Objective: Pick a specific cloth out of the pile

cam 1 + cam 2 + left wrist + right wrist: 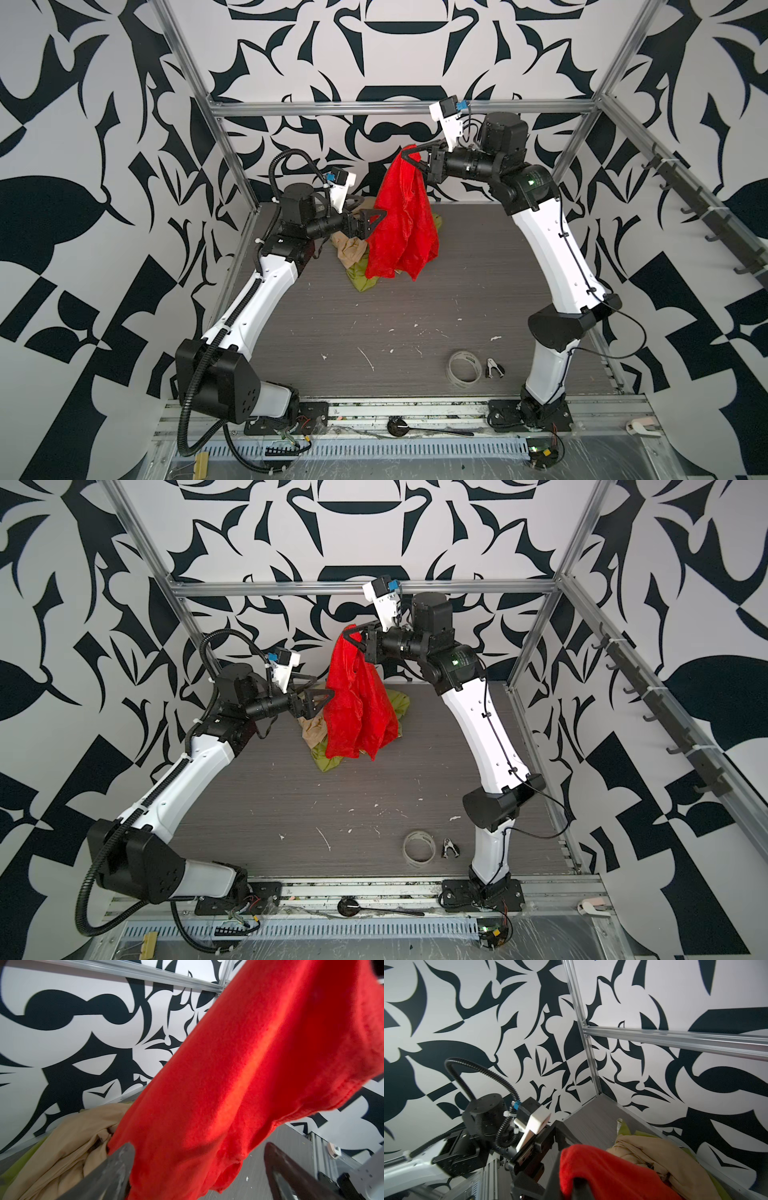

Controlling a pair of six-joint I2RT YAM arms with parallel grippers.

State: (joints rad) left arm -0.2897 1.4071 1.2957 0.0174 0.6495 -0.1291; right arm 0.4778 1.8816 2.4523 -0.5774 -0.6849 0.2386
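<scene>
I should keep moving my left gripper, its open fingers facing the red cloth's hanging side [387,227], toward the red cloth's middle [404,217] until the cloth fills the gap, then close it.
The bright red cloth [399,224] [357,712] hangs in the air by its top corner, clamped in my right gripper [409,156] [351,636], which is shut on it high near the back wall. Its lower edge dangles over the pile, where a beige-tan cloth [351,251] and an olive-green cloth [361,280] lie on the table. My left gripper [374,206] [326,684] is open at the cloth's left side. In the left wrist view the red fabric [239,1084] drapes between its spread fingers [122,1163]. The right wrist view shows red cloth [608,1169] bunched over the right gripper [571,1186].
A roll of tape [464,368] and a small black clip [495,368] lie on the grey table [415,316] at the front right. Aluminium frame posts [232,158] stand at the back corners. A rail of hooks [706,216] runs along the right wall.
</scene>
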